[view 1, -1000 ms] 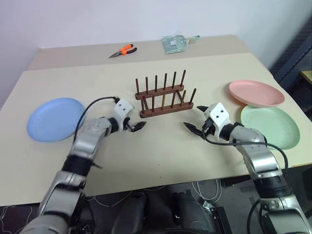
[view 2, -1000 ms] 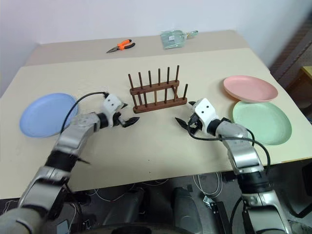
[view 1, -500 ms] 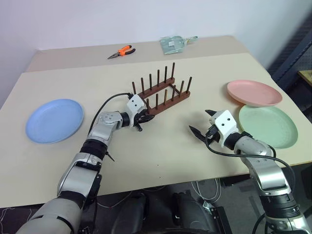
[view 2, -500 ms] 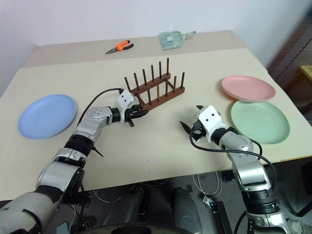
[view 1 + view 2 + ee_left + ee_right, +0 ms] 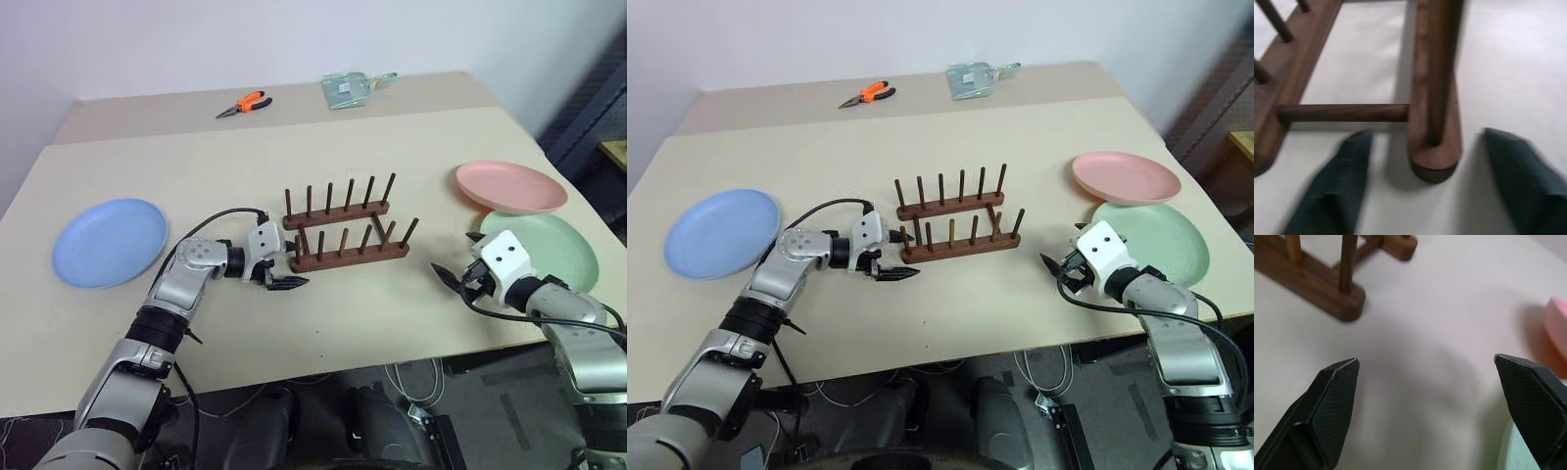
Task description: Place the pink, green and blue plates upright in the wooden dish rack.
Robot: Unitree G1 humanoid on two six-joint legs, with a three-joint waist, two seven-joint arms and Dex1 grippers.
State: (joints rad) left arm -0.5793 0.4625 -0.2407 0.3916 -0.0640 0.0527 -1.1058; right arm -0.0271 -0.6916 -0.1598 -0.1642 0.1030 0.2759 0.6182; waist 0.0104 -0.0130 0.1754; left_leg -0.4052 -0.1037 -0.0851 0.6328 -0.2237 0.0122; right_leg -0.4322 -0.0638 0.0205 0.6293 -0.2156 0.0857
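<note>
The pink plate lies over the green plate's rim (image 5: 519, 212), far from my left gripper, so my right gripper needs to put the pink plate (image 5: 510, 184) upright in the rack first.
The wooden dish rack (image 5: 345, 231) stands at mid-table with nothing between its pegs, its bars running left to right. My left gripper (image 5: 285, 273) is open at the rack's left end. In the left wrist view the rounded end of the rack's near bar (image 5: 1434, 157) lies between the spread fingers (image 5: 1347, 176), untouched. The blue plate (image 5: 110, 241) lies flat at the far left. At the right, the pink plate (image 5: 510, 186) overlaps the far rim of the green plate (image 5: 554, 250). Beside the green plate's near-left rim, my right gripper (image 5: 454, 280) hangs open and holds nothing.
Orange-handled pliers (image 5: 247, 101) and a clear packet (image 5: 351, 88) lie at the back of the beige table (image 5: 392, 323). The table's front edge runs just below both arms. A dark object stands off the table at the far right.
My left gripper shut on the rack's left end, swung the rack square and nearer to me, then opened. My right gripper moved right, toward the green plate.
</note>
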